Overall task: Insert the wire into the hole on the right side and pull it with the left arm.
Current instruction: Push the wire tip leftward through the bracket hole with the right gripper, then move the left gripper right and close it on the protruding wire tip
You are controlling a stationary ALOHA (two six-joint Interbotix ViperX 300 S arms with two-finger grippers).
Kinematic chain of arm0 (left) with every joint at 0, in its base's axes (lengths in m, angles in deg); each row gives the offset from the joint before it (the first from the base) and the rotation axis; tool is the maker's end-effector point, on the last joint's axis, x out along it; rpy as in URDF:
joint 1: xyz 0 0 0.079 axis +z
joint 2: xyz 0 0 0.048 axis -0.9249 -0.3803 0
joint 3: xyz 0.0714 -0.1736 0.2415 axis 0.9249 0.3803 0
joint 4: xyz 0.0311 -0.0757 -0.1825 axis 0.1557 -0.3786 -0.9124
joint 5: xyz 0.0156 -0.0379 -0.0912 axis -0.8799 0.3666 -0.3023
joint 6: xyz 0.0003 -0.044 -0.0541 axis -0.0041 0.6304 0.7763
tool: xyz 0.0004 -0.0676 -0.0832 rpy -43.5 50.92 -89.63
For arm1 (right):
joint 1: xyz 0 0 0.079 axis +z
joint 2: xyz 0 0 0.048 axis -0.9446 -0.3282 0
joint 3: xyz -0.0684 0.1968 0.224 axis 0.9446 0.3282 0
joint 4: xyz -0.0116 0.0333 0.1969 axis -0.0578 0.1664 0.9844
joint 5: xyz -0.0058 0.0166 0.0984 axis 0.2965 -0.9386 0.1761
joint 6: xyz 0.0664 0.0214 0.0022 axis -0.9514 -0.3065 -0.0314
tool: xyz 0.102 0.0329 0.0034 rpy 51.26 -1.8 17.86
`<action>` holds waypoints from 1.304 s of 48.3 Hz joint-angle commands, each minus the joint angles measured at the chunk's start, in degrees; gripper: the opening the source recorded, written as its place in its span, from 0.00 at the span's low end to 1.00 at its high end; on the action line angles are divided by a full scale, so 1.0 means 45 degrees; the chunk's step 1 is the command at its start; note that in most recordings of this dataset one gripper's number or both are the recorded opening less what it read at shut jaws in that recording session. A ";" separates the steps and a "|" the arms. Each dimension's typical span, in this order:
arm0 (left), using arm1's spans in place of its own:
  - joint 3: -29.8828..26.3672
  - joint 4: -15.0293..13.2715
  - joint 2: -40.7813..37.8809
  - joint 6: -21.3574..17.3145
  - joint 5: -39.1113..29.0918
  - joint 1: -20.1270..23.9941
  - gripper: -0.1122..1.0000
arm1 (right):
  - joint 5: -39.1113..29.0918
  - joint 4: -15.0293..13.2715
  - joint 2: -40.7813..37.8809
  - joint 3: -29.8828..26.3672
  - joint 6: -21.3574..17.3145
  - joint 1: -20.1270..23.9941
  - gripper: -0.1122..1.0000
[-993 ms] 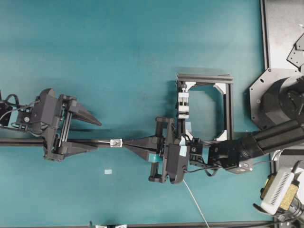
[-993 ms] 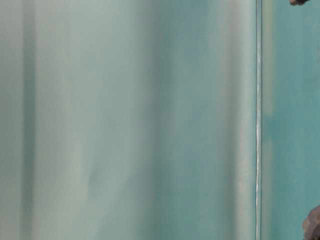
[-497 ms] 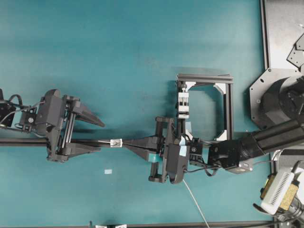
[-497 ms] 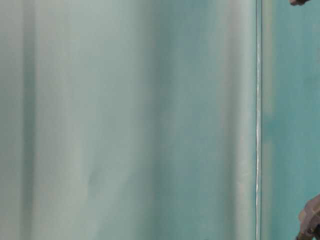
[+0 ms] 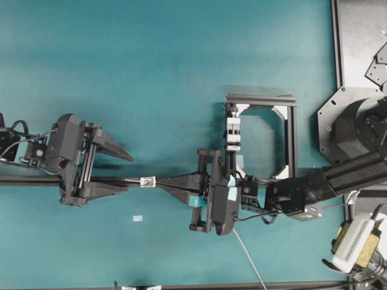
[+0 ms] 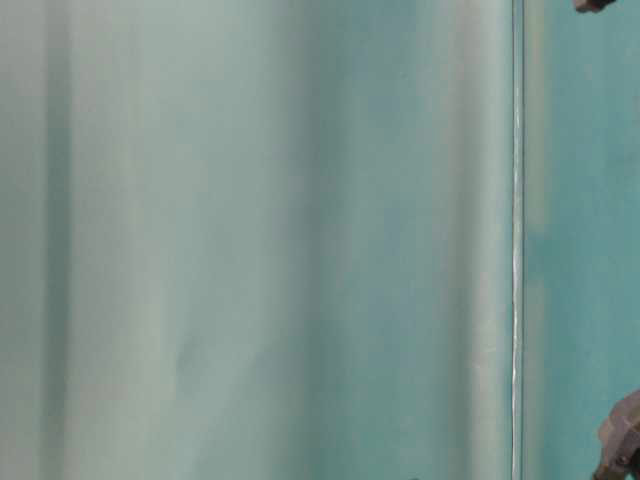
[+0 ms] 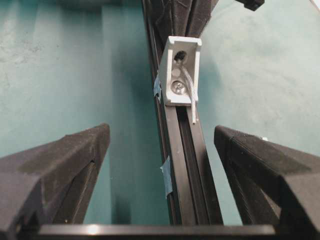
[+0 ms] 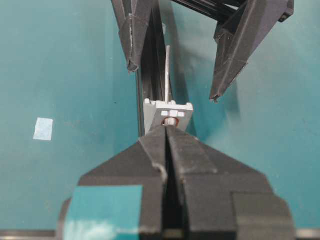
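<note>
The wire (image 7: 190, 89) is trailing loosely and is thinner than the block's dark hole (image 7: 180, 55), so the wire will slip through easily when I pull its end.
The small silvery block (image 5: 147, 181) sits on the black rail (image 5: 24, 180). The wire (image 7: 189, 87) comes out of its dark hole (image 7: 180, 56), and its pale tip lies along the rail (image 7: 187, 165). My left gripper (image 5: 128, 174) is open; its two pointed fingers straddle the rail just left of the block, and nothing is between them. My right gripper (image 5: 158, 183) is shut on the wire, its tips against the block's right face (image 8: 169, 112). The wire's end (image 8: 167, 75) pokes out past the block. The slack wire (image 5: 248, 257) trails to the bottom edge.
A black square frame (image 5: 290, 139) with a taller white clip block (image 5: 233, 136) stands behind the right gripper. A small pale tape scrap (image 5: 138, 217) lies on the teal mat. The table-level view is a teal blur with a dark part (image 6: 622, 448) at lower right.
The left gripper has moved slightly right toward the block and tilted a little, then held still. The right gripper and the wire have not moved.
</note>
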 commanded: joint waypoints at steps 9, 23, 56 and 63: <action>-0.0156 0.0000 0.0469 -0.0020 0.0059 -0.0020 0.78 | 0.0039 -0.0039 0.0410 -0.0156 0.0059 -0.0059 0.12; -0.0332 0.0000 0.0742 0.0039 0.0039 -0.0020 0.76 | 0.0039 -0.0020 0.0410 -0.0098 0.0059 -0.0059 0.12; -0.0254 0.0059 0.1172 0.0234 -0.0547 -0.0039 0.01 | 0.0039 -0.0020 0.0410 -0.0059 0.0039 -0.0059 0.12; -0.0254 0.0059 0.1152 0.0234 -0.0547 -0.0039 0.01 | 0.0020 -0.0020 0.0410 -0.0078 -0.0020 -0.0059 0.12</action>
